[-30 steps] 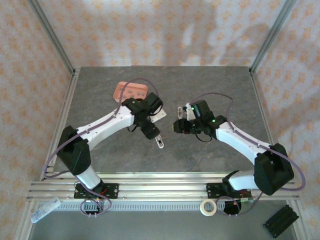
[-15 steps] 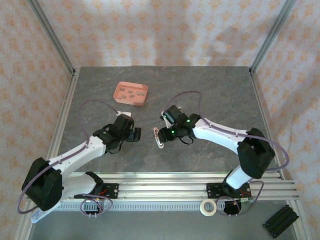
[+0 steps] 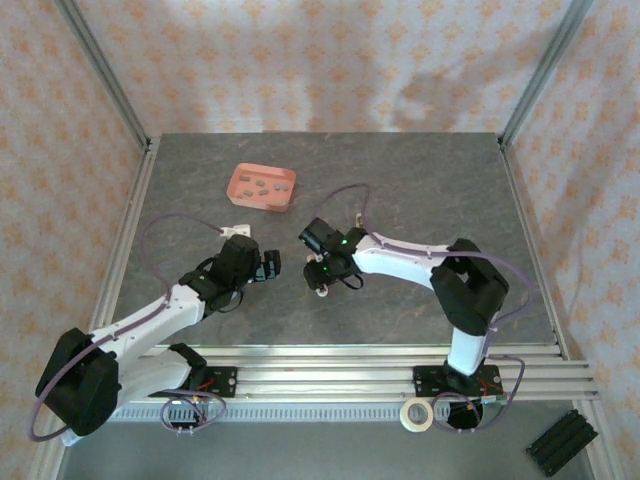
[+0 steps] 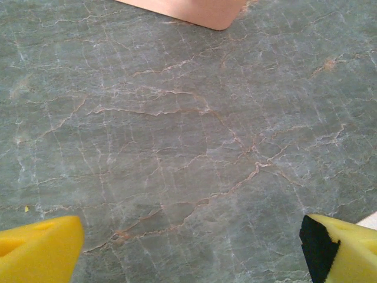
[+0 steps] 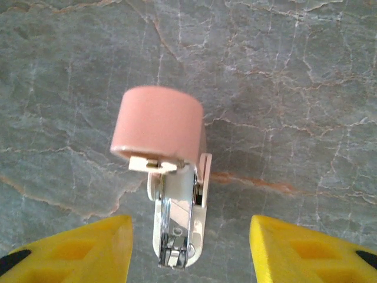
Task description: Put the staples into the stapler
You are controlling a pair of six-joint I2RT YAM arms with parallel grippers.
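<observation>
The pink stapler point(image 3: 321, 291) is away from the beige stapler, so my right gripper should put it next to the beige stapler point(image 3: 360, 219) before my left gripper pulls the tray closer.
The stapler point(image 5: 175, 203) is a thumb-sized pink-and-white piece lying on the grey table, its pink top raised and its metal channel showing. My right gripper point(image 5: 189, 252) is open, with a yellow fingertip on each side of the stapler's white base, not touching it. From above, the right gripper point(image 3: 321, 268) sits right over the stapler point(image 3: 320, 288). The staples point(image 3: 262, 184) are tiny grey bars lying in the salmon-pink tray point(image 3: 281, 200) at the back left. My left gripper point(image 3: 266, 266) is open and holds nothing, low over bare table left of the stapler.
The tray's near corner point(image 4: 197, 10) shows at the top of the left wrist view. Metal frame posts and patterned walls bound the table. A tape roll point(image 3: 416, 414) lies past the front rail.
My left arm has drawn back from the stapler toward the near left and lowered. My right arm has swung left and come down around the stapler.
</observation>
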